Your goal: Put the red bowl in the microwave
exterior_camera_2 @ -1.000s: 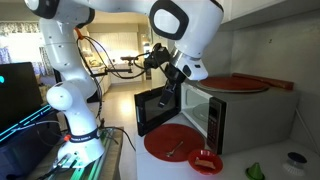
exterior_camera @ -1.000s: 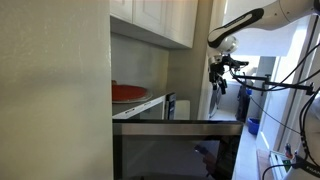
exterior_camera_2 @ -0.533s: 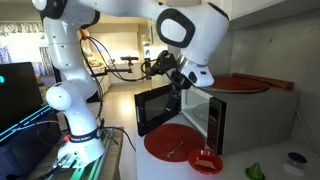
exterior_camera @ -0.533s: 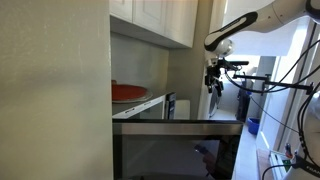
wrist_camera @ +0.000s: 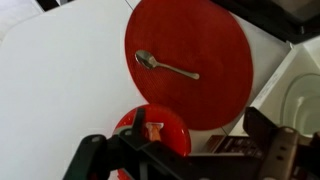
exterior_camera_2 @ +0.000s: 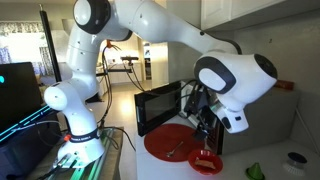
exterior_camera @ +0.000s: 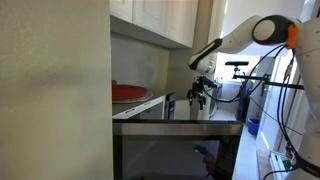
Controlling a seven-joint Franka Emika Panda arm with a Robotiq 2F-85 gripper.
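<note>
The red bowl (wrist_camera: 158, 122) lies partly under the robot gripper's fingers, so the gripper should move outward, away from the red plate, and go down toward the bowl's opposite rim (exterior_camera_2: 218, 169).
The red bowl (exterior_camera_2: 207, 160) sits on the white counter in front of the microwave (exterior_camera_2: 272, 112), next to a large red plate (exterior_camera_2: 172, 141). In the wrist view the bowl (wrist_camera: 160, 133) holds a small orange item and lies just below the plate (wrist_camera: 190, 55). My gripper (wrist_camera: 180, 150) is open and empty, hovering above the bowl with its fingers spread to either side. In the second exterior view the gripper (exterior_camera_2: 204, 127) (exterior_camera: 197, 93) hangs low at the microwave's open front. The dark door (exterior_camera_2: 157, 106) stands open. The arm hides most of the microwave.
A metal spoon (wrist_camera: 166, 66) lies on the red plate. Another red plate (exterior_camera: 128, 92) rests on the microwave's top. White wall cabinets (exterior_camera: 160, 18) hang above. A green item (exterior_camera_2: 253, 172) and a small round brush (exterior_camera_2: 292, 158) sit on the counter beside the microwave.
The arm has swung down a little but still hangs high above the counter in front of the microwave. The gripper is now well above the red plate and bowl.
</note>
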